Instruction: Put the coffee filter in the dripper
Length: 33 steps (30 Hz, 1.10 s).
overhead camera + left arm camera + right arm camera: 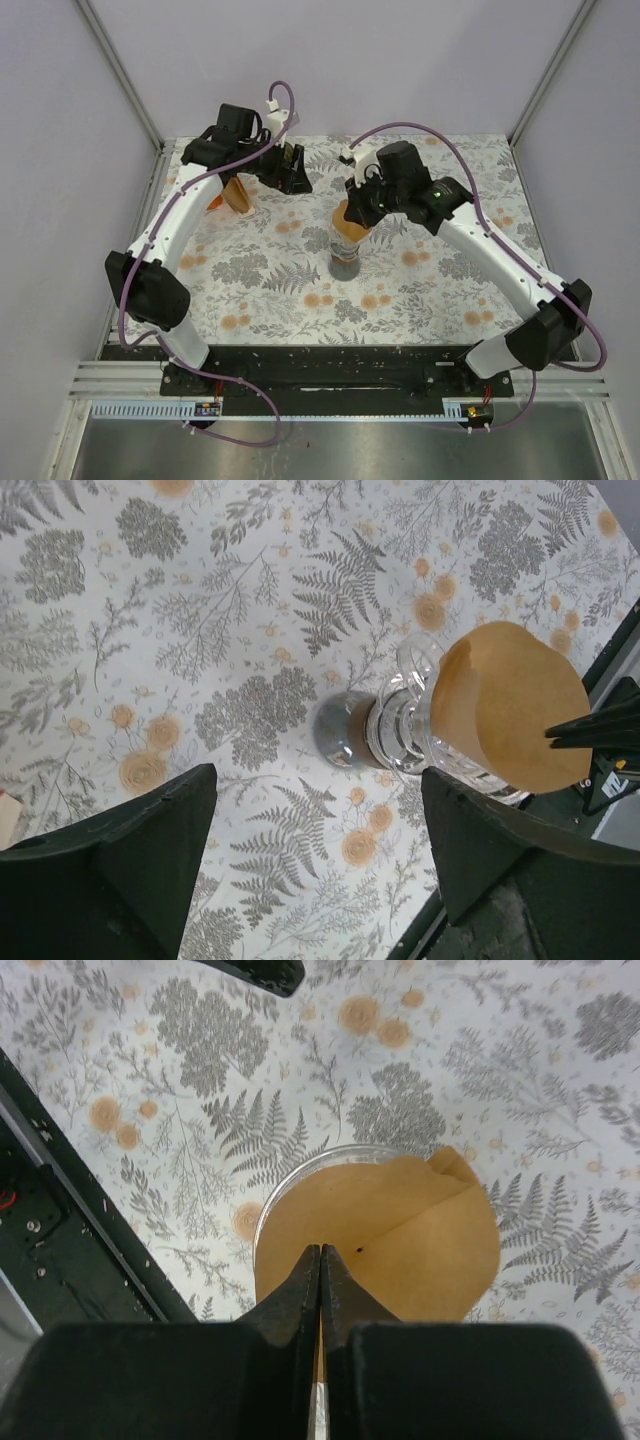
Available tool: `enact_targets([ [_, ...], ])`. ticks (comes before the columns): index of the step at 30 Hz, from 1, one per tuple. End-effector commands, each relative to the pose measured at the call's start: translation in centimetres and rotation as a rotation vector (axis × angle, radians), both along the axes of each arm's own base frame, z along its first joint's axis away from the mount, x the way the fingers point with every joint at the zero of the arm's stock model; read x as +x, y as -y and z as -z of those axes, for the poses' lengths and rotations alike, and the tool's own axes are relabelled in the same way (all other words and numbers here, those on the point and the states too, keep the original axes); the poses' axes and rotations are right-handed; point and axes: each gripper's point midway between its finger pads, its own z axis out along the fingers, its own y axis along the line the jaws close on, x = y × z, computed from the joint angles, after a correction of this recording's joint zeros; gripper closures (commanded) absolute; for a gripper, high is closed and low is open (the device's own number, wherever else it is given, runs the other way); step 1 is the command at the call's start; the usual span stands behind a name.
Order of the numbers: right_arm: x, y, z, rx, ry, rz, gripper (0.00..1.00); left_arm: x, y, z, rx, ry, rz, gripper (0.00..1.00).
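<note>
The coffee filter's folded edge (456,1168) sticks out past the dripper's rim (429,742), so next my left gripper steadies the dripper's rim while my right gripper presses the coffee filter down.
The cone (346,262) stands upright mid-table on a dark round base; in the left wrist view (405,730) it looks like ribbed translucent glass. A brown paper coffee filter (352,222) sits opened in its mouth, also visible in the left wrist view (505,705) and the right wrist view (410,1240). My right gripper (320,1252) is shut and empty, its tips over the middle of the opened filter; from above it is over the cone (362,205). My left gripper (315,775) is open and empty, hovering over the cloth at the back (295,172).
A brown stack of filters (237,192) stands at the back left under the left arm. The floral tablecloth (260,270) covers the table. A black rail (330,365) runs along the near edge, with white walls around.
</note>
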Motion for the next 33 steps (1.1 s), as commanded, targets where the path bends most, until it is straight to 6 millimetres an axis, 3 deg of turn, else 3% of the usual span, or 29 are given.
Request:
enact_targets([
  [1,-0.3,-0.2,3.6,-0.104,-0.077,0.002,1.0,-1.6,-0.6,-1.3,-0.019,0.021,-0.024,0.13],
  [4,0.1,-0.2,5.3,-0.16,-0.103,0.024,1.0,-2.6,-0.6,-0.6,-0.04,-0.019,-0.041,0.14],
  [12,-0.4,-2.4,8.3,-0.222,-0.151,-0.025,1.0,-4.6,0.3,1.0,-0.16,-0.185,-0.108,0.14],
  [24,-0.2,-1.8,11.7,-0.324,-0.224,0.001,1.0,-5.9,3.1,2.9,-0.252,-0.341,-0.093,0.2],
  [28,-0.4,-1.8,11.5,-0.316,-0.228,0.0,1.0,-6.3,4.3,3.3,-0.239,-0.349,-0.067,0.23],
  [33,-0.6,-2.2,11.5,-0.31,-0.229,-0.015,1.0,-6.0,4.8,3.9,-0.236,-0.365,-0.086,0.37],
])
